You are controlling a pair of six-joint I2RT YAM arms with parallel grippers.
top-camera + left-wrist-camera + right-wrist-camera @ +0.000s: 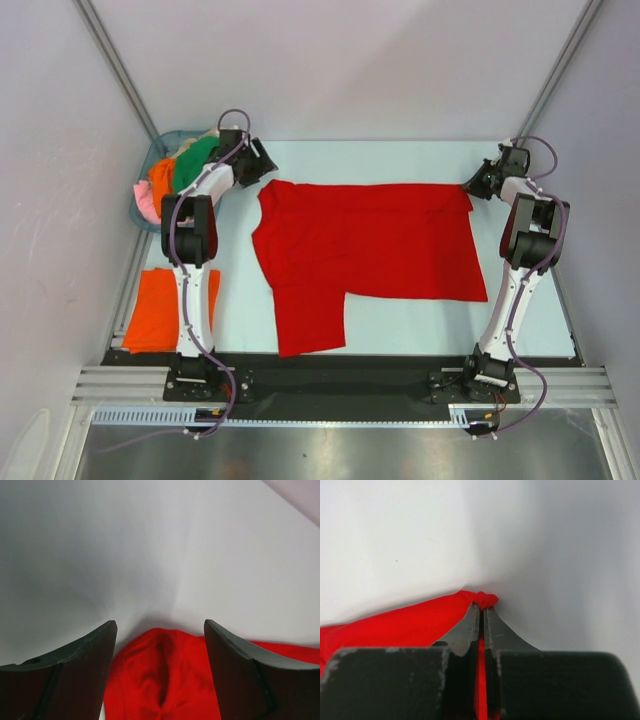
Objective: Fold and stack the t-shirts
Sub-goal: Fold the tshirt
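Observation:
The red t-shirt's far corner (272, 184) is bunched up beneath the robot's open left gripper, so next the left gripper pinches it and pulls the t-shirt's far edge (365, 187) straight before folding.
A bright red t-shirt (370, 250) lies spread across the table, with one sleeve hanging toward the near edge. My left gripper (262, 165) hovers open over its far left corner. In the left wrist view a bunched fold of the red t-shirt (160, 680) sits untouched between the two spread fingers (75, 670) of the left gripper (160, 630). My right gripper (475, 185) is shut on the far right corner. In the right wrist view, red t-shirt cloth (410, 622) is pinched at the tips of the right gripper (483, 607).
A folded orange t-shirt (160, 310) lies flat at the near left beside the left arm. The blue-grey basket (160, 148) at the far left holds green (192, 162), orange (162, 180) and pink (146, 203) shirts. White walls enclose the table.

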